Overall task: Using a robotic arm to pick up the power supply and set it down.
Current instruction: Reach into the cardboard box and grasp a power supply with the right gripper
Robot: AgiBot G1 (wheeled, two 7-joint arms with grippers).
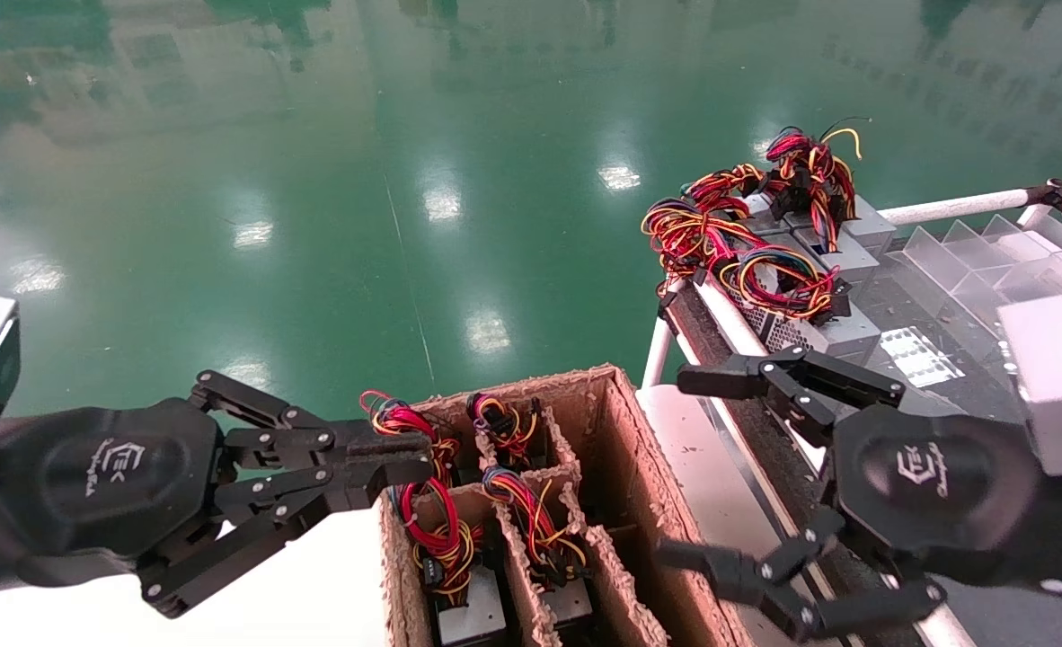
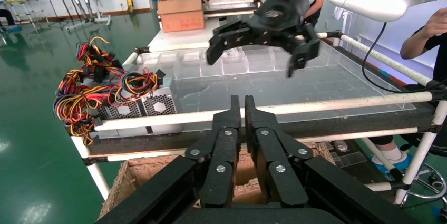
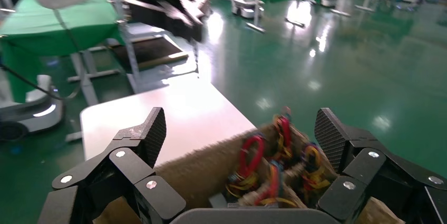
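Observation:
The looped wires go down into the silver-grey case. So the power supply will come out of its slot and hang at a tilt when I lift the wires.
Several power supplies stand in the slots of a cardboard box, each a silver-grey case under looped red and yellow wires. My right gripper hangs open beside the box's right wall and holds nothing. The right wrist view shows its fingers spread wide, with the wire bundles between and beyond them. My left gripper is shut and empty at the box's left rim. Its tips meet above the box in the left wrist view.
More power supplies with tangled wires lie on a white-tube rack at the right, beside clear plastic dividers. A white table is left of the box. Green floor lies beyond.

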